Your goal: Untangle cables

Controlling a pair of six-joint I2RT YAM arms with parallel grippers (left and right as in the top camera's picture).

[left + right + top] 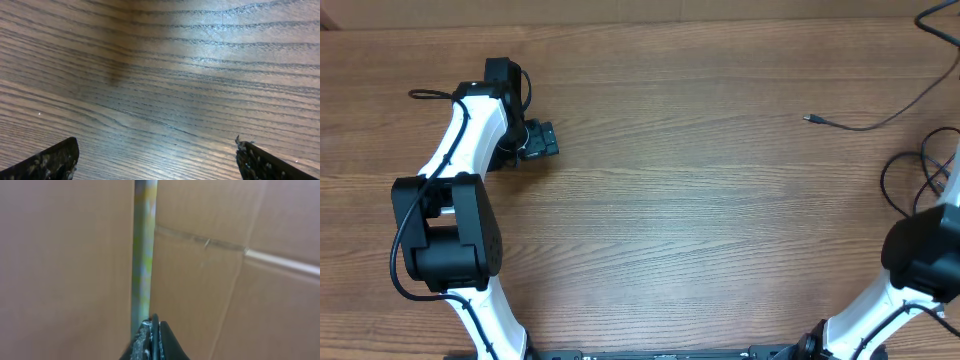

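Note:
The silver-tipped cord (pixel 865 128) is clear of the thin black loops, so I should keep carrying the cable with my right gripper until I can let go of it by the far corner (pixel 910 60).
A thin black cable (pixel 880 122) lies on the wooden table at the right. Its small silver-tipped plug (pixel 810 119) points left, and the cord runs off the right edge. Another cable (pixel 937 24) crosses the top right corner. Thin black loops (pixel 892 185) sit beside the right arm. My left gripper (pixel 535 140) is open and empty at the far left, with only bare wood between its fingers (pixel 156 145). My right gripper (pixel 155 322) is out of the overhead view. It is shut with a thin black strip, seemingly a cable, pinched between its fingers.
The right wrist view faces brown cardboard (pixel 65 255) with a pale vertical strip (pixel 144 240). The left arm (pixel 445 215) stands at the left and the right arm base (pixel 920 255) at the right edge.

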